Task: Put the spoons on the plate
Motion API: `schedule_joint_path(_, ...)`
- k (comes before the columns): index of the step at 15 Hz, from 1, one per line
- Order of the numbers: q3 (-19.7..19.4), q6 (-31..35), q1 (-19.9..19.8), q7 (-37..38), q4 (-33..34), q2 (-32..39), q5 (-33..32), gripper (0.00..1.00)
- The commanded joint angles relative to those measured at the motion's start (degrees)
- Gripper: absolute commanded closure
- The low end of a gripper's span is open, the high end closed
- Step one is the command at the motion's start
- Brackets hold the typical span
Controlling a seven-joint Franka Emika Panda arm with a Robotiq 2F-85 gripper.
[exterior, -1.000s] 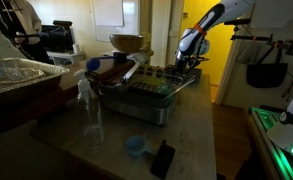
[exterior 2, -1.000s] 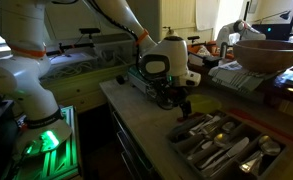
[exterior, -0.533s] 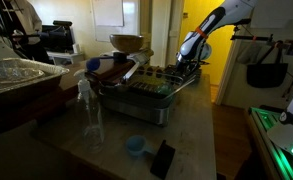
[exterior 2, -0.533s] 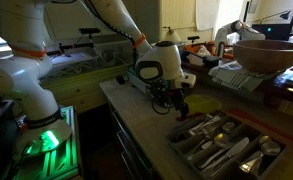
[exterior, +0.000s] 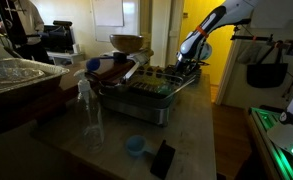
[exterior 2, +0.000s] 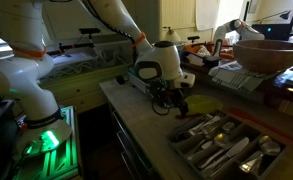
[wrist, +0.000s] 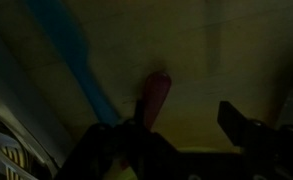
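Note:
The red spoon's end (wrist: 160,82) is close beside one finger. My gripper should center over the red spoon and pick it up before it goes to the yellow plate.
My gripper (exterior 2: 174,100) hangs low over the counter next to a yellow plate (exterior 2: 204,104), at the far end of the cutlery tray (exterior: 151,92). In the wrist view my gripper (wrist: 186,125) is open, with dark fingers wide apart and nothing between them. A red spoon (wrist: 157,92) lies right beside one finger, and a blue spoon (wrist: 76,50) lies further out on the dim yellowish surface. The cutlery tray (exterior 2: 222,146) holds several metal utensils. The wrist view is very dark.
A large bowl (exterior 2: 264,52) stands on a raised ledge behind the tray. In an exterior view a clear bottle (exterior: 89,105), a blue cup (exterior: 135,146) and a black flat object (exterior: 162,158) stand on the near counter. The counter edge (exterior 2: 116,115) drops off beside the arm.
The wrist has shifted slightly away from the cutlery tray and lowered a little. The fingers stay over the same spot by the plate.

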Motion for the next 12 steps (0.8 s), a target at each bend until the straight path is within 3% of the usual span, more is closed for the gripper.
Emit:
schedule_joint_path(1,0.97,0.61,-1.36,-1.25,-1.57,-1.44,1.50,0.00)
schedule_joint_path(8,-0.62,2.25,-1.09,1.58,-0.64,0.57,2.19,0.02)
schedule_joint_path(10,-0.52,2.68,-1.14,1.88,-0.47,1.32,2.76,0.27)
schedule_joint_path(12,-0.54,3.26,-1.12,2.22,-0.49,1.83,2.74,0.36)
